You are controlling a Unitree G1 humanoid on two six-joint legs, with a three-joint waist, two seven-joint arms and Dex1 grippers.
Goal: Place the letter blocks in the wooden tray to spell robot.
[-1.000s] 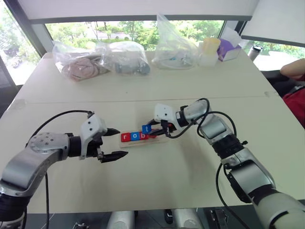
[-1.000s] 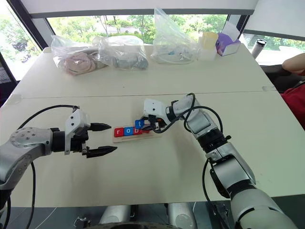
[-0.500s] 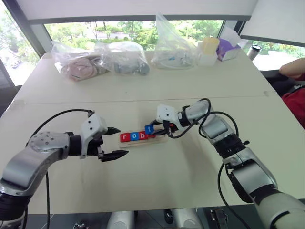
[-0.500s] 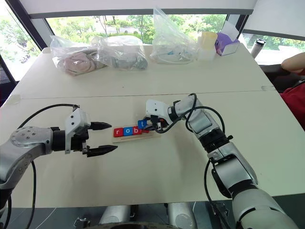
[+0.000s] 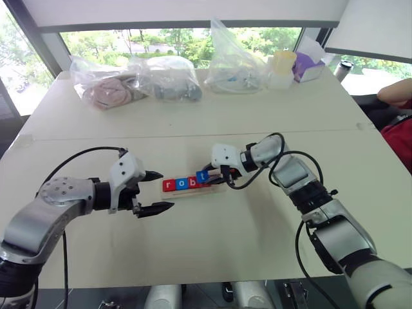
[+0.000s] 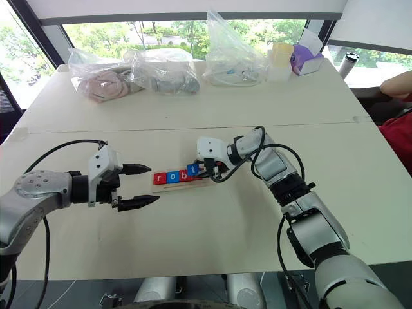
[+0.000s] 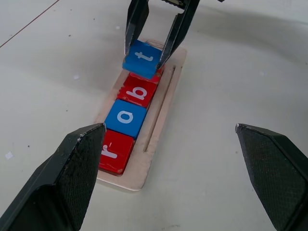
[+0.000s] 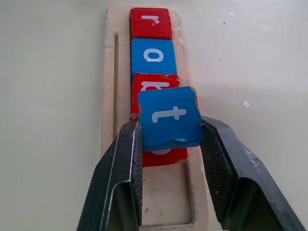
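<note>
My right gripper is holding the blue t block (image 8: 170, 118) at a tilt, so I should put it down at the tray's empty end (image 8: 166, 199) and grip it square before I seat it.
The wooden tray (image 8: 109, 96) lies mid-table with a red r block (image 8: 150, 22), a blue o block (image 8: 153, 56) and a red b block (image 8: 153, 83) in a row. A fourth red block (image 8: 166, 155) sits after them, mostly covered. My right gripper (image 8: 171, 126) is shut on the blue t block (image 8: 169, 115), held tilted just above that covered block near the tray's right end. My left gripper (image 5: 165, 190) stands open, just left of the tray's r end and holding nothing. The left wrist view shows the t block (image 7: 143, 58) pinched between the right gripper's fingers (image 7: 136, 19).
Three plastic bags (image 5: 109, 87) (image 5: 170, 80) (image 5: 235, 64) line the table's far side, with a yellow cup (image 5: 283, 64) and a purple tissue box (image 5: 309, 64) beside them. A person's arm (image 5: 396, 93) shows at the right edge.
</note>
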